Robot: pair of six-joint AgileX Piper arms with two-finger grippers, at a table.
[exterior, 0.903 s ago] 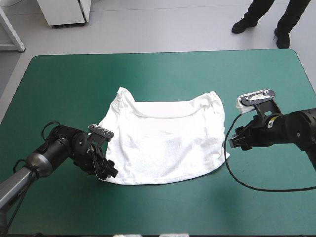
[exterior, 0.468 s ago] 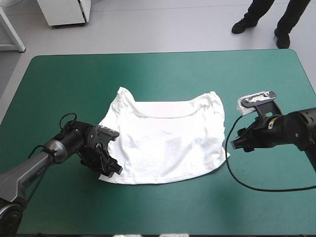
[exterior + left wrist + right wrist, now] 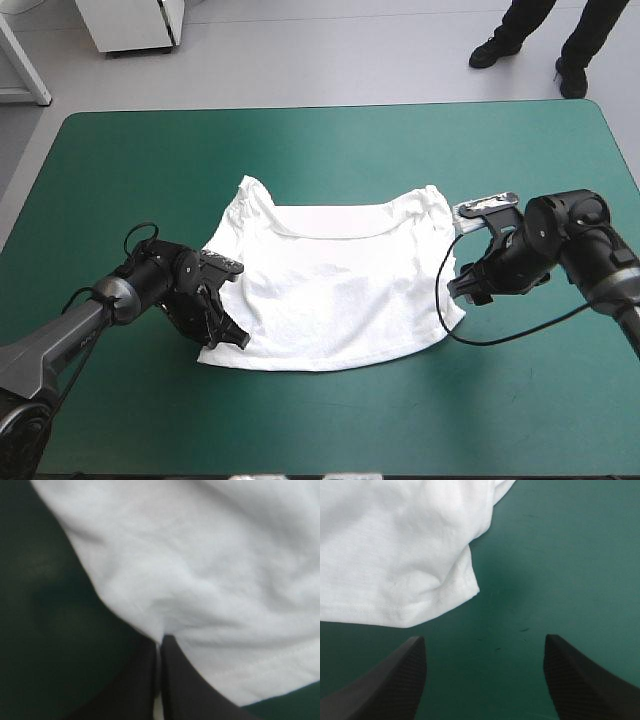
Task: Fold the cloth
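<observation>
A sagging fold (image 3: 333,237) stretches between the bunched far corners. The white T-shirt (image 3: 325,300) will therefore open out much longer when I spread it by the hem.
The white T-shirt (image 3: 340,290) lies partly folded up in the middle of the teal-green table, hem toward the near edge. My left gripper (image 3: 225,340) sits low at the shirt's near left corner. In the left wrist view its black fingers meet in an arch (image 3: 160,642), with the T-shirt (image 3: 200,570) pinched at the tip. My right gripper (image 3: 465,290) hovers just off the shirt's right edge. Its fingers stand wide apart (image 3: 482,640) with only table between them, and the hem corner of the T-shirt (image 3: 395,555) lies just ahead of one finger.
Teal-green cover (image 3: 340,150) shows all around the shirt, with wide strips toward the far edge and both sides. The table's near edge lies a short way behind both grippers.
The left gripper's fingers have shut on the shirt's near left corner. My right arm has swung in from the right and now reaches the shirt's right edge.
</observation>
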